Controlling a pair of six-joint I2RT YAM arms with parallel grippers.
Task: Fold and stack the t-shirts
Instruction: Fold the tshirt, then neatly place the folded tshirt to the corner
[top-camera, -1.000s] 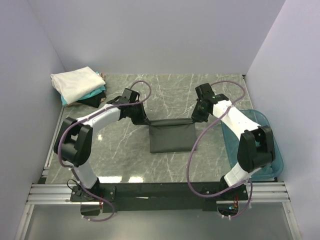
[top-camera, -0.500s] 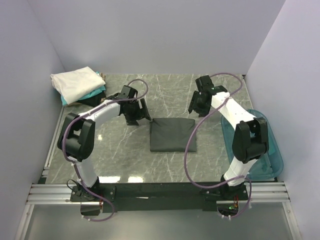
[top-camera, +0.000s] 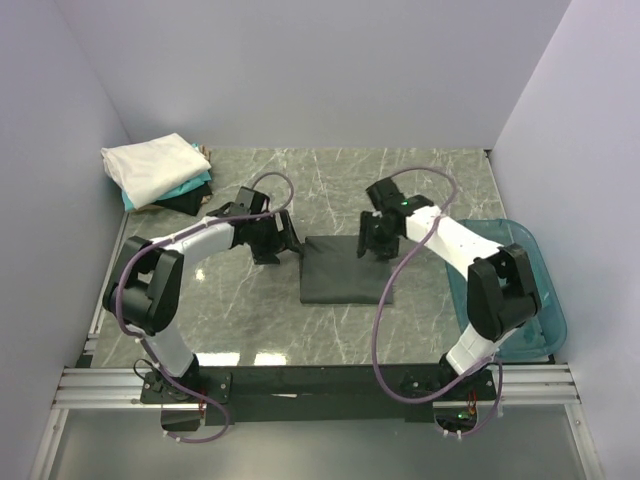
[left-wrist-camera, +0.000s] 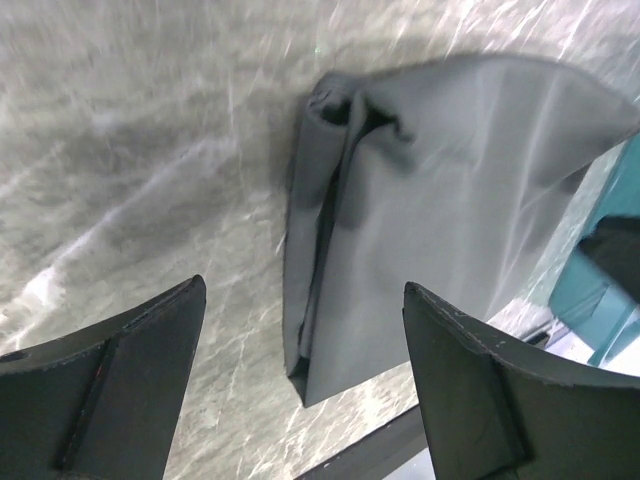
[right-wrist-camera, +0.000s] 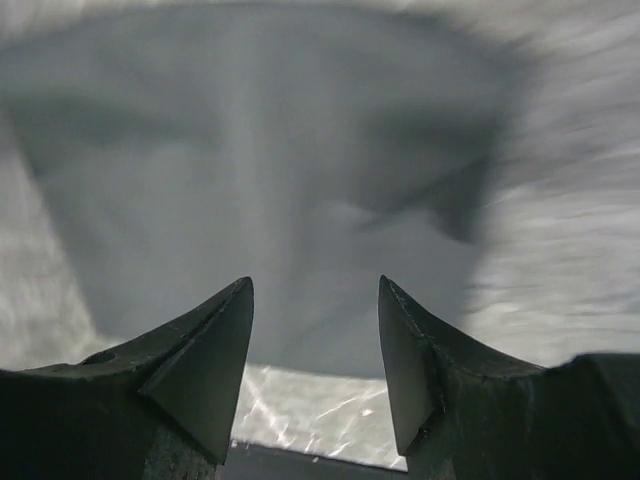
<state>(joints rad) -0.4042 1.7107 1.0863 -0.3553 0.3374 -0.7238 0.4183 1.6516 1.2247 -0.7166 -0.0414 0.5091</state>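
The charcoal-grey t-shirt (top-camera: 345, 273) will hang down from my left gripper and stay folded when I carry it, because soft layers show (left-wrist-camera: 322, 235) along its folded edge.
A dark charcoal-grey t-shirt (top-camera: 347, 270) lies folded into a rectangle on the marble table (top-camera: 330, 190) in the middle. In the left wrist view its layered left edge (left-wrist-camera: 320, 250) shows between the fingers. My left gripper (top-camera: 283, 240) hovers open just left of the shirt's far left corner, holding nothing. My right gripper (top-camera: 372, 238) stands open over the shirt's far right corner, also empty; the grey cloth (right-wrist-camera: 270, 180) fills its wrist view. A stack of folded t-shirts, white (top-camera: 150, 168) on top of teal (top-camera: 190, 185) and black (top-camera: 183, 200), sits at the far left corner.
A translucent blue plastic tub (top-camera: 540, 310) stands at the table's right edge beside the right arm. Lilac walls close in the left, back and right. A metal rail (top-camera: 320, 385) runs along the near edge by the arm bases.
Both grippers held the shirt's far corners one second ago; they have let go and opened. The shirt now lies flat. The right gripper moved in over the far right corner.
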